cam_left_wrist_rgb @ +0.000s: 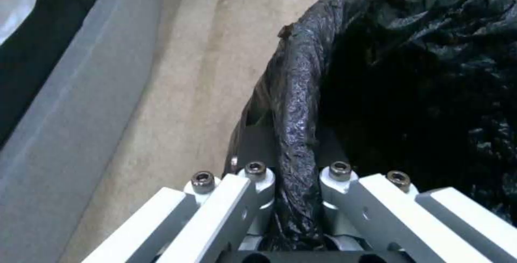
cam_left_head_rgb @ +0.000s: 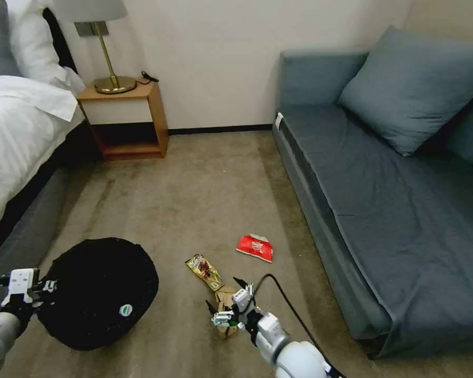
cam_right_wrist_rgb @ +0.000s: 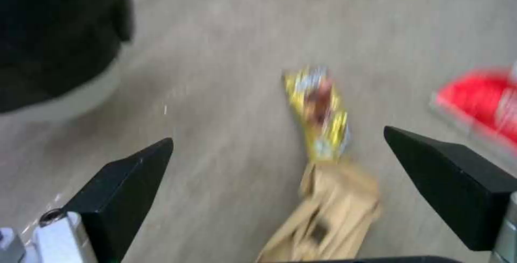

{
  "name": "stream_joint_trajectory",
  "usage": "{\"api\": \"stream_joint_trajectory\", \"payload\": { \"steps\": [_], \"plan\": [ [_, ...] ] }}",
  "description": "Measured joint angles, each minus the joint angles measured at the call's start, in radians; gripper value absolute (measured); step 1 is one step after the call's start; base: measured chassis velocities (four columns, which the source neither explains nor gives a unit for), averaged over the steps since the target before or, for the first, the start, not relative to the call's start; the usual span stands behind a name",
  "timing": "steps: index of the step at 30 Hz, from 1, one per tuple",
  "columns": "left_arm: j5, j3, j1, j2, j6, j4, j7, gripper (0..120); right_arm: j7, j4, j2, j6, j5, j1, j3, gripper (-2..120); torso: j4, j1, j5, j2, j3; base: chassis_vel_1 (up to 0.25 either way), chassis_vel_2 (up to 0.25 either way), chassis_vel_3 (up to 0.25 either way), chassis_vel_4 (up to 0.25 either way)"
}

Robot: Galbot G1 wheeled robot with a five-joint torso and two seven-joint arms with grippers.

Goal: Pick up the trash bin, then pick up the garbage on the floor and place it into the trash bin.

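The crumpled brown paper wrapper (cam_left_head_rgb: pixel 226 297) will come away on its own when I lift it, because the gold-red snack wrapper's near end (cam_left_head_rgb: pixel 217 286) only just touches the paper wrapper's edge.
The trash bin (cam_left_head_rgb: pixel 97 291), lined with a crinkled black bag, is at the lower left of the head view. My left gripper (cam_left_head_rgb: pixel 42 287) is shut on its bagged rim (cam_left_wrist_rgb: pixel 293 133). A bottle's white and green end (cam_left_head_rgb: pixel 125 310) shows inside the bin. My right gripper (cam_left_head_rgb: pixel 226 302) hangs open just above the crumpled brown paper wrapper (cam_right_wrist_rgb: pixel 328 214) on the carpet. The gold-red snack wrapper (cam_left_head_rgb: pixel 205 271) lies just beyond it, and the red-white packet (cam_left_head_rgb: pixel 255 247) is farther off toward the sofa. In the right wrist view the black fingertips (cam_right_wrist_rgb: pixel 140 174) stand wide apart, with the bin (cam_right_wrist_rgb: pixel 54 41) off to one side.
A grey-blue sofa (cam_left_head_rgb: pixel 383 199) runs along the right and a bed (cam_left_head_rgb: pixel 16 136) along the left. A wooden nightstand (cam_left_head_rgb: pixel 126 118) with a brass lamp stands at the back wall. Open carpet (cam_left_head_rgb: pixel 205 178) lies between them. A black cable (cam_left_head_rgb: pixel 289 304) trails from my right arm.
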Motion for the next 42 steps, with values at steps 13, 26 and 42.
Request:
{"api": "stream_joint_trajectory", "payload": {
  "steps": [13, 26, 42],
  "plan": [
    [0.004, -0.012, 0.014, -0.014, 0.0, -0.018, 0.0, 5, 0.243, -0.261, 0.136, -0.274, 0.24, 0.174, -0.04, 100, -0.0001, 0.0, -0.0001, 0.0, 0.0, 0.0, 0.0, 0.0, 0.0],
    [0.004, -0.018, 0.017, -0.009, -0.001, -0.021, 0.0, 5, 0.277, -0.437, 0.22, -0.293, 0.294, 0.215, -0.007, 79, -0.0002, 0.0, -0.0001, 0.0, 0.0, 0.0, 0.0, 0.0, 0.0],
    [0.003, -0.011, 0.015, -0.014, -0.001, -0.019, -0.001, 5, 0.224, -0.453, 0.223, -0.258, 0.287, 0.212, 0.004, 25, -0.0002, 0.0, 0.0, 0.0, 0.0, 0.0, 0.0, 0.0, 0.0]
  ]
}}
